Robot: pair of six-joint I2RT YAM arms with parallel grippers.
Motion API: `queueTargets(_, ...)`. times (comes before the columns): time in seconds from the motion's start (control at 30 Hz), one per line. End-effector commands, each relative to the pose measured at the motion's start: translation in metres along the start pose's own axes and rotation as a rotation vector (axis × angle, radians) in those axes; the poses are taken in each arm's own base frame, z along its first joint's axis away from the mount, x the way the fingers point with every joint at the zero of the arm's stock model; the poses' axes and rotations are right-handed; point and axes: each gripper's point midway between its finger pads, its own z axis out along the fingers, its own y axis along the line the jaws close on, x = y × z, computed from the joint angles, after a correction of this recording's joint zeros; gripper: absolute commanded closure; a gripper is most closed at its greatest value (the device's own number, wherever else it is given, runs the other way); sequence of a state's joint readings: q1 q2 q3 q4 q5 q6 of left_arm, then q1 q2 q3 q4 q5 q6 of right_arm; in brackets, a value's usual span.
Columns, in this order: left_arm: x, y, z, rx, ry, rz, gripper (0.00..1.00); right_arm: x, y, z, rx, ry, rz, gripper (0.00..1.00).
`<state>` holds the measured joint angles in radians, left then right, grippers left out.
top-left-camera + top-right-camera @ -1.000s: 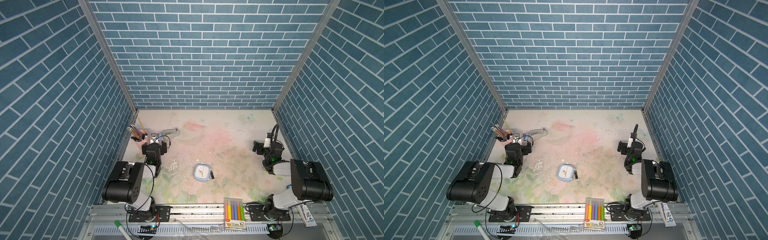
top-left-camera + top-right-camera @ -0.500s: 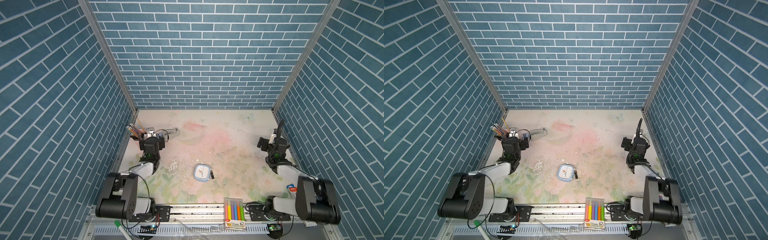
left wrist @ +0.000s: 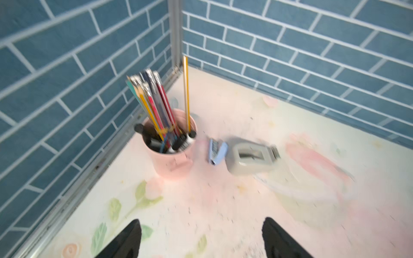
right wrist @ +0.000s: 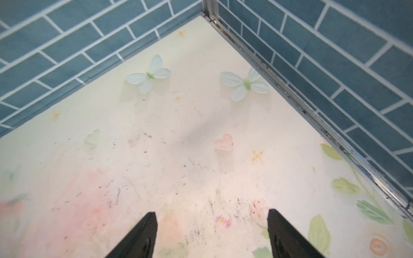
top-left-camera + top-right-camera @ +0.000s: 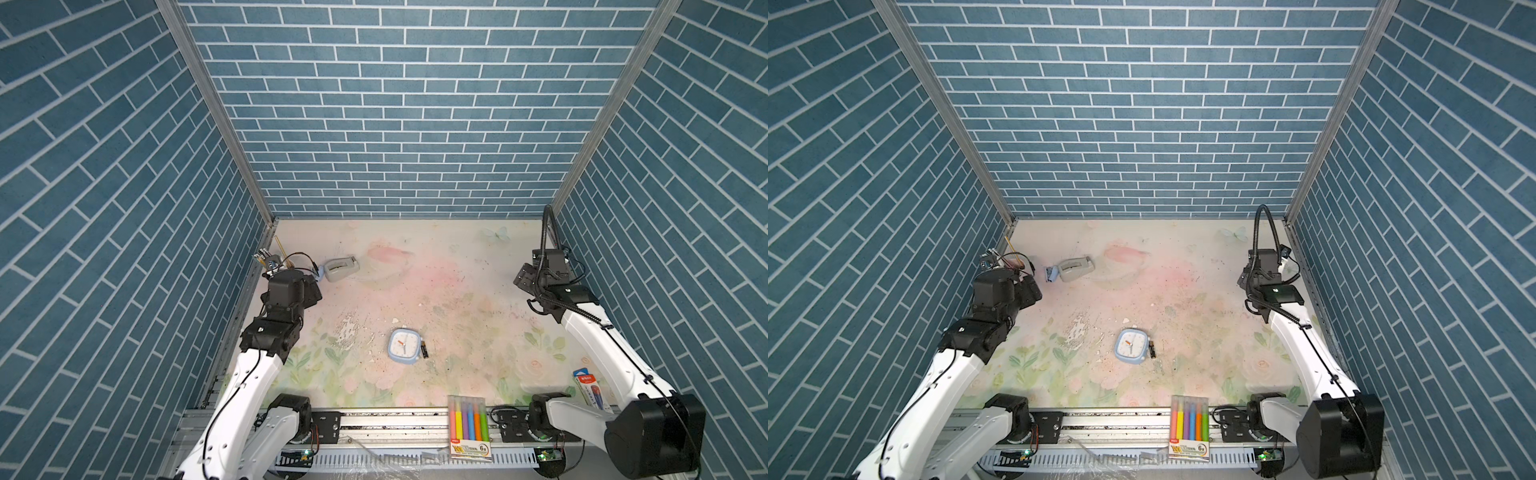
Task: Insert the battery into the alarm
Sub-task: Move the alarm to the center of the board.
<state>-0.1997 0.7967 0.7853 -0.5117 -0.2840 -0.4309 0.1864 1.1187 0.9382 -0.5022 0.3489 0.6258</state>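
Observation:
The robot's left gripper should take the alarm (image 5: 392, 345) and tilt it with the right gripper before putting in the battery, because the alarm lies dial-up (image 5: 404, 345) with its back against the mat.
The alarm (image 5: 404, 347) (image 5: 1131, 345), a light-blue rounded-square clock, lies dial-up on the floral mat near the front middle. The battery (image 5: 424, 350) (image 5: 1152, 350), a slim black cylinder, lies on the mat right beside the alarm's right edge. My left gripper (image 5: 311, 290) (image 5: 1030, 291) (image 3: 201, 223) hovers far off at the left, open and empty, facing the back left corner. At the right wall my right gripper (image 5: 524, 281) (image 5: 1246, 277) (image 4: 212, 215) is also open and empty over bare mat. Neither wrist view shows the alarm or the battery.
A pink cup of pencils (image 3: 172, 160) (image 5: 270, 266) stands in the back left corner, with a blue stapler (image 3: 218, 152) and a grey tape dispenser (image 3: 250, 158) (image 5: 340, 269) beside it. A highlighter pack (image 5: 468, 419) lies on the front rail. A pen package (image 5: 590, 384) lies front right.
Both arms have unfolded and reached further back, the left toward the pencil cup, the right along the right wall. The alarm and battery have not moved.

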Motion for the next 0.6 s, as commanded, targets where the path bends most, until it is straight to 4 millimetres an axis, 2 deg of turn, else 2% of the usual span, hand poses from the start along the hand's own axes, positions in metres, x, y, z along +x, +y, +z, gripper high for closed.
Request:
queueTargets(0.0, 0.059, -0.043, -0.027, 0.215, 0.24, 0.038, 0.15, 0.044, 0.014, -0.022, -0.186, 0.164, 0.047, 0.25)
queueTargets(0.03, 0.069, -0.054, -0.031, 0.251, 0.274, 0.043, 0.15, 0.058, 0.037, -0.026, -0.302, 0.247, 0.041, 0.29)
queueTargets(0.1, 0.094, -0.084, -0.037, 0.324, 0.354, 0.072, 0.16, 0.106, 0.063, -0.031, -0.33, 0.491, -0.035, 0.42)
queueTargets(0.2, 0.127, -0.121, -0.039, 0.391, 0.45, 0.143, 0.16, 0.167, 0.104, -0.052, -0.426, 0.712, -0.185, 0.47)
queueTargets(0.27, 0.146, -0.14, -0.038, 0.433, 0.548, 0.114, 0.18, 0.189, 0.129, -0.072, -0.515, 0.757, -0.251, 0.46)
queueTargets(0.4, 0.172, -0.173, -0.042, 0.537, 0.713, 0.034, 0.24, 0.214, 0.148, -0.088, -0.52, 0.818, -0.334, 0.4)
queueTargets(0.47, 0.185, -0.178, -0.043, 0.539, 0.788, -0.003, 0.26, 0.226, 0.159, -0.09, -0.554, 0.851, -0.335, 0.36)
queueTargets(0.57, 0.206, -0.172, -0.043, 0.508, 0.866, -0.042, 0.27, 0.249, 0.169, -0.089, -0.566, 0.904, -0.385, 0.33)
